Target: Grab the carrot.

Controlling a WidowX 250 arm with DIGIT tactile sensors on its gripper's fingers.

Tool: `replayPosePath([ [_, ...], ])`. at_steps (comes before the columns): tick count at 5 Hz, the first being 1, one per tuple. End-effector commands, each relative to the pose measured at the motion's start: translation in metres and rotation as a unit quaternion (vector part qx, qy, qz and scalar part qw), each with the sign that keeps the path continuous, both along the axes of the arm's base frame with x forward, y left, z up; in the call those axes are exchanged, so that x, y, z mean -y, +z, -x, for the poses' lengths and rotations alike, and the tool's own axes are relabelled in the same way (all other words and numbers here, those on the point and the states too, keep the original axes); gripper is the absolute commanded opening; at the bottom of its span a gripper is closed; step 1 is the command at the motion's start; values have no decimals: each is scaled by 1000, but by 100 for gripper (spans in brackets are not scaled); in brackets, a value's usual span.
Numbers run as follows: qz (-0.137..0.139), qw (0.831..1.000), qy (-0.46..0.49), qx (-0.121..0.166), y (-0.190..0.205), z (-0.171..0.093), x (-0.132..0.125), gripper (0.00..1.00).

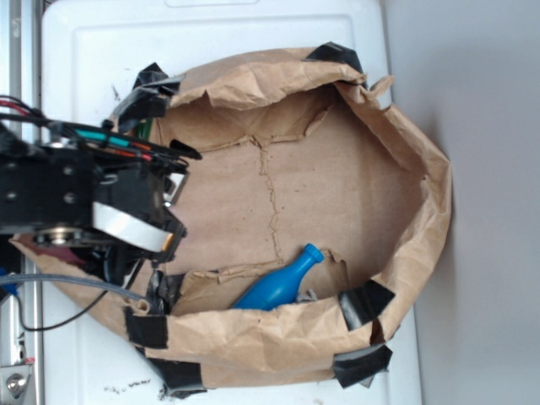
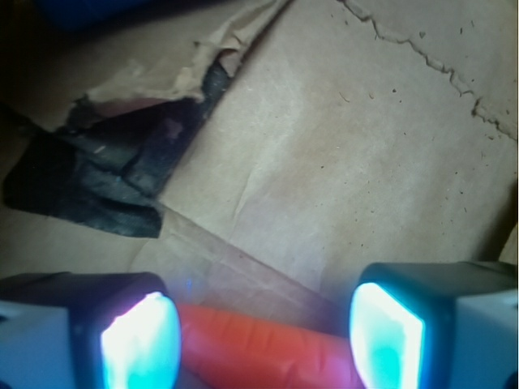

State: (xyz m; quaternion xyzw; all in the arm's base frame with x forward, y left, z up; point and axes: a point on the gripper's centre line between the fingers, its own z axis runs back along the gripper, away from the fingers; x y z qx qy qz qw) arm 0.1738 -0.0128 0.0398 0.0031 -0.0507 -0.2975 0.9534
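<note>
The carrot [image 2: 268, 354] lies lengthwise from one finger of the robot's gripper to the other, so next the gripper opens wider and lifts clear before coming back down to grab it.
In the wrist view the orange carrot [image 2: 268, 352] lies on the brown paper floor at the bottom of the frame, crosswise in the gap between my two lit fingers. My gripper [image 2: 263, 340] is open, its pads standing wide apart on either side of the carrot. Whether the pads touch the carrot is unclear. In the exterior view the gripper [image 1: 175, 215] is low at the left end of the paper enclosure, and the arm hides the carrot there.
A blue plastic bottle [image 1: 274, 287] lies by the lower paper wall, its blue edge [image 2: 89, 10] at the wrist view's top left. Crumpled brown paper walls [image 1: 422, 211] ring the floor, held with black tape [image 2: 97, 178]. A white surface [image 1: 101, 51] lies underneath.
</note>
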Motion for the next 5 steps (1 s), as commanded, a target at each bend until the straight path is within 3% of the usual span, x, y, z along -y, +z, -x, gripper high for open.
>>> replayPosePath([
  [1,29,1000,-9,-5,18,-25,-20,0],
  [2,45,999,3,-17,31,-40,-29,100],
  [5,45,999,3,-17,31,-40,-29,100],
])
